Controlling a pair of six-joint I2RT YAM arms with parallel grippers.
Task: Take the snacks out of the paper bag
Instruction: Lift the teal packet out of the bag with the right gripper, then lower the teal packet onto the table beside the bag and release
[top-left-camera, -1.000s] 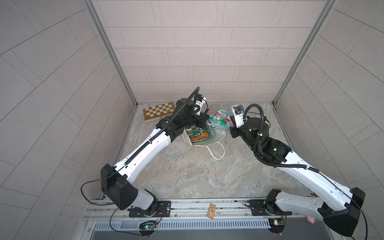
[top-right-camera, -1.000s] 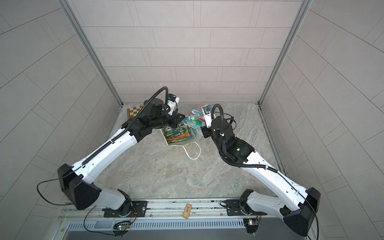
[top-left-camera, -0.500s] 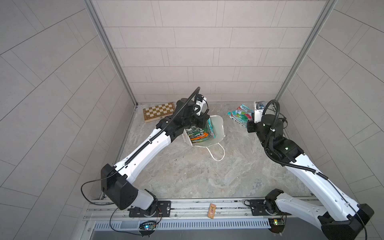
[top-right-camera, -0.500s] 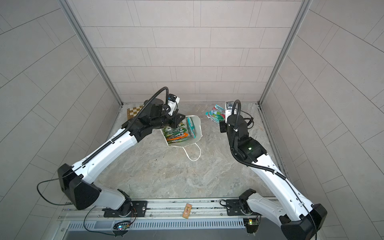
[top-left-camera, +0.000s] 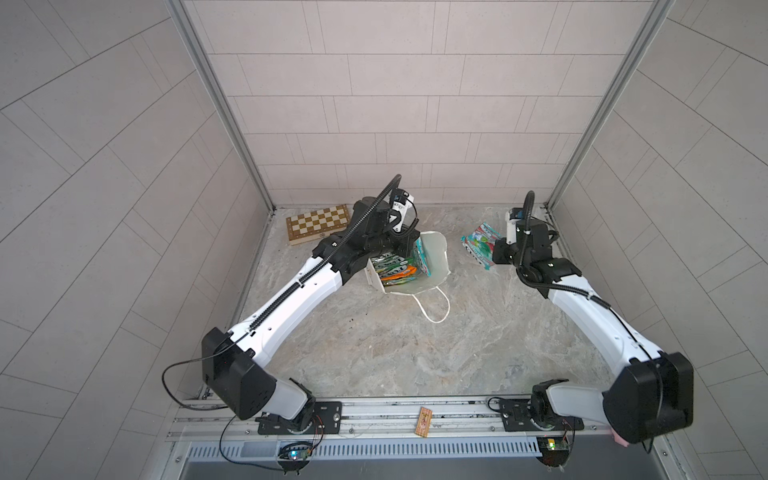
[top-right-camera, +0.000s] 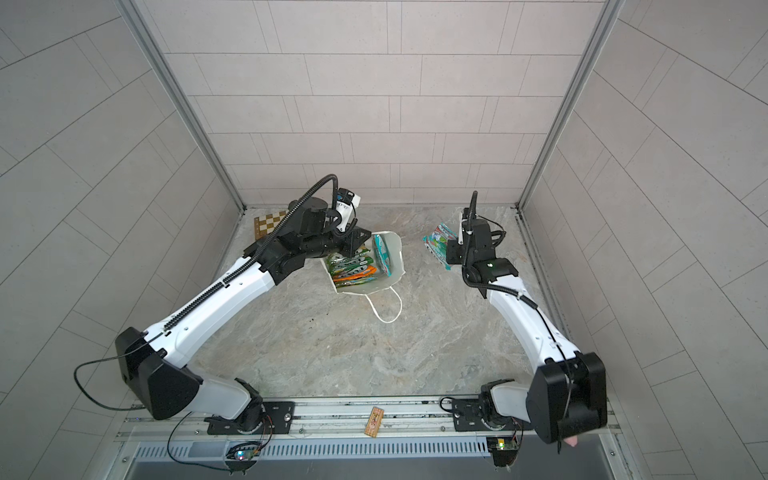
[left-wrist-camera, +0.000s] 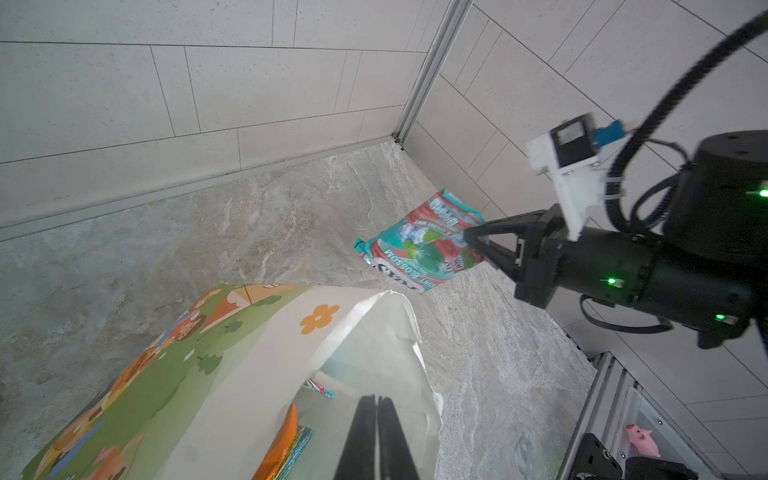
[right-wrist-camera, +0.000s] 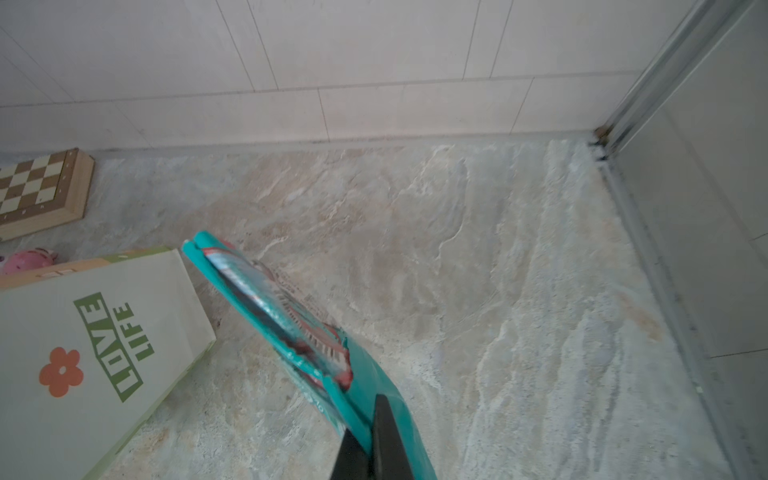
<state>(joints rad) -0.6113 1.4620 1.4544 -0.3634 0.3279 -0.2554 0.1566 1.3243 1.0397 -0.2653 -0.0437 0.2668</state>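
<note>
My right gripper is holding the teal snack packet (top-left-camera: 481, 244) clear of the paper bag, so I should keep lowering it until it meets the empty surface (top-left-camera: 462, 258) beside the bag.
The white paper bag (top-left-camera: 437, 258) (top-right-camera: 395, 259) lies on its side at the back middle, its mouth facing the front. Inside it lie green snacks (top-left-camera: 388, 263) on an orange one (top-left-camera: 402, 274), and a teal one (top-left-camera: 422, 258) stands on edge. My left gripper (top-left-camera: 410, 246) (left-wrist-camera: 376, 402) is shut on the bag's wall (left-wrist-camera: 249, 374) at the mouth. To the right of the bag, above the floor, hangs a teal snack packet (top-left-camera: 478, 245) (top-right-camera: 435, 244) (right-wrist-camera: 266, 299). My right gripper (top-left-camera: 494, 254) (right-wrist-camera: 368, 419) is shut on its edge.
A wooden chessboard box (top-left-camera: 318, 222) (right-wrist-camera: 33, 187) lies at the back left. A small pink toy (right-wrist-camera: 27, 259) sits behind the bag. The tiled walls and a metal corner post (right-wrist-camera: 648, 87) stand near the right gripper. A white cord handle (top-left-camera: 436, 309) trails forward.
My right gripper has carried the teal packet from the bag's mouth to the right, towards the back right corner. The left arm and the bag have stayed put.
</note>
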